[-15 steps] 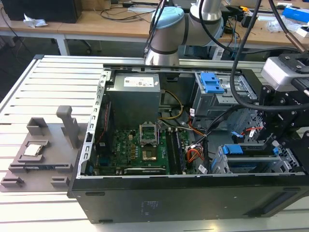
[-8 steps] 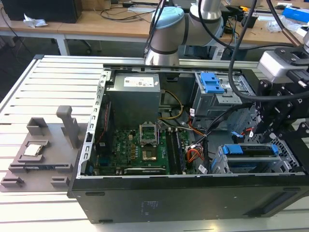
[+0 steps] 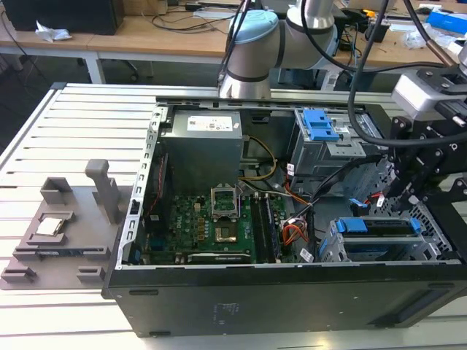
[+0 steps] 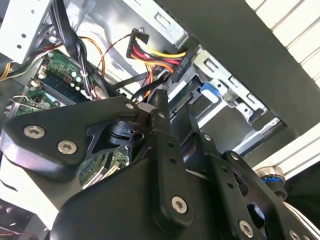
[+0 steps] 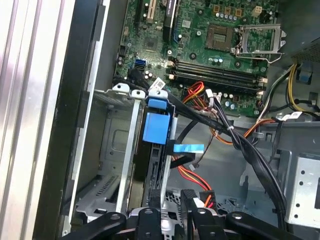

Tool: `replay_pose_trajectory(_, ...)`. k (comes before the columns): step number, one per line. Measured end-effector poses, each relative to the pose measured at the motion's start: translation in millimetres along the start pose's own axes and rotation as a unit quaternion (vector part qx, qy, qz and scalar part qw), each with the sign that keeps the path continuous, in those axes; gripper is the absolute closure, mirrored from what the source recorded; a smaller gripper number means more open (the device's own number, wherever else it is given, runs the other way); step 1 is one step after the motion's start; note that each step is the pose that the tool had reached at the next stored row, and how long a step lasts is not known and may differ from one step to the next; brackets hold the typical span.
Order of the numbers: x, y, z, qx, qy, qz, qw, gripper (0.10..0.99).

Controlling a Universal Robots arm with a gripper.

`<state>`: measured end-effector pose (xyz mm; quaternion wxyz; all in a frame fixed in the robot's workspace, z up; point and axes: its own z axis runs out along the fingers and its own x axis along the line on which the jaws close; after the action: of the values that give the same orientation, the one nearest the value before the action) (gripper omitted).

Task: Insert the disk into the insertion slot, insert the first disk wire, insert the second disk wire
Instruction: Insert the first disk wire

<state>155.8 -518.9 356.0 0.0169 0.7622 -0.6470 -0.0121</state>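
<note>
Red, orange and yellow wires (image 5: 193,176) curve loosely, so I expect them to bend back in a loop when I carry the black plug (image 5: 205,196) over to the disk.
The disk (image 3: 379,227) sits in the insertion slot (image 3: 330,248), the low silver cage at the case's front corner on the exterior view's right; its blue carrier (image 5: 156,125) shows at the cage mouth in both wire-side wrist views (image 4: 210,92). My gripper (image 3: 408,197) hangs just above and behind that cage. Its fingers (image 4: 161,107) stand a little apart, open, with nothing seen between them. A loose black plug on red, orange and yellow wires (image 5: 206,194) lies beside the gripper (image 5: 172,202). A flat cable with a blue end (image 5: 187,148) lies next to the carrier.
A taller grey cage with a ridged blue latch (image 3: 321,125) stands behind the gripper. Bundled black cables (image 5: 240,145) cross between the cages and the motherboard (image 3: 219,226). The grey power supply (image 3: 201,157) fills the back. A grey fixture (image 3: 58,226) lies on the slatted table.
</note>
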Motion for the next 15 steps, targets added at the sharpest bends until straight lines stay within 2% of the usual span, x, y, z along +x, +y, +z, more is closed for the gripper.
replay_pose_trajectory(5, -1.1, -7.5, -0.3, 0.0, 0.0002, -0.004, 1.0, 0.784)
replay_pose_trajectory(15, -1.7, -16.9, -0.7, 0.0, 0.0005, -0.011, 0.9999, 0.784)
